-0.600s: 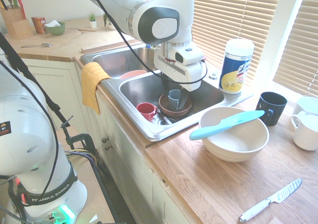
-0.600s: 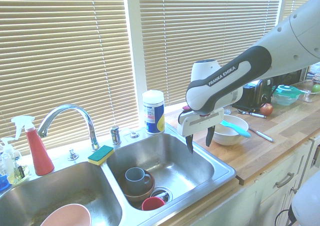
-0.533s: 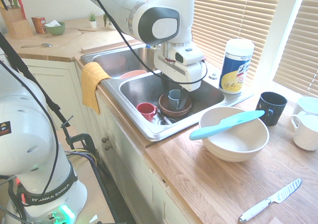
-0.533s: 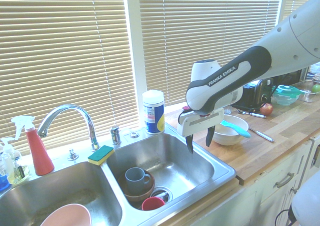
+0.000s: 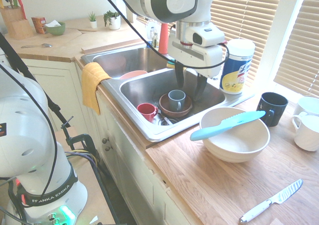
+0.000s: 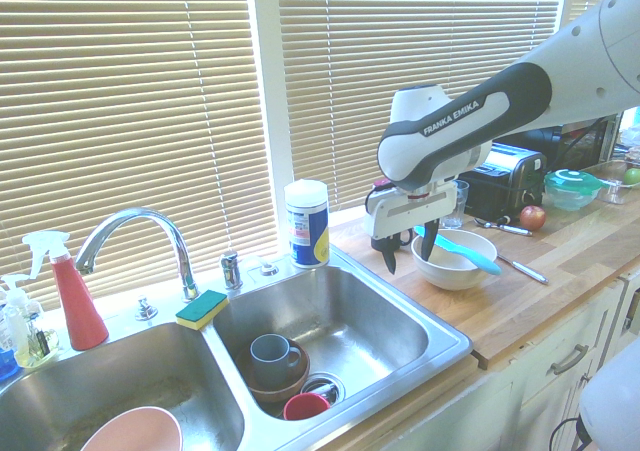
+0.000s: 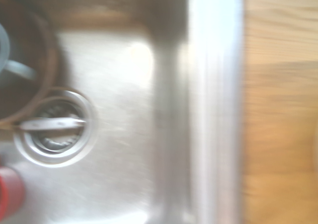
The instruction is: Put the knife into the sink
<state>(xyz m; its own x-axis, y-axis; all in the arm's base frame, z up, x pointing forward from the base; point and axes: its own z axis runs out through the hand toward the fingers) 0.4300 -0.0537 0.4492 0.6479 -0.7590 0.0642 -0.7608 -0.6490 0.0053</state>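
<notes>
The turquoise knife (image 6: 466,250) lies across the white bowl's rim (image 6: 485,262), so I expect it to come away and leave the bowl standing when the robot lifts the knife.
The turquoise knife (image 5: 227,125) lies across the rim of a white bowl (image 5: 219,151) on the wooden counter, just right of the sink (image 5: 133,112). The second exterior view shows the knife (image 6: 470,255) on the same bowl (image 6: 450,275). My gripper (image 5: 189,82) hangs open and empty above the right basin's far corner, a short way from the bowl. From the other side the gripper (image 6: 408,258) is higher than the bowl's rim, over the sink beside it. The blurred wrist view looks down on the sink (image 7: 124,85) floor, its drain (image 7: 53,129) and the counter edge.
In the right basin sit a grey mug (image 5: 175,100) in a brown bowl, and a red cup (image 5: 147,110). A wipes canister (image 5: 237,65) stands behind the sink. A black mug (image 5: 271,108), white mugs (image 5: 306,125) and a white-handled steel knife (image 5: 271,201) are on the counter.
The gripper has risen higher above the basin and shifted toward the counter and the bowl, still open. The knife and dishes have not moved.
</notes>
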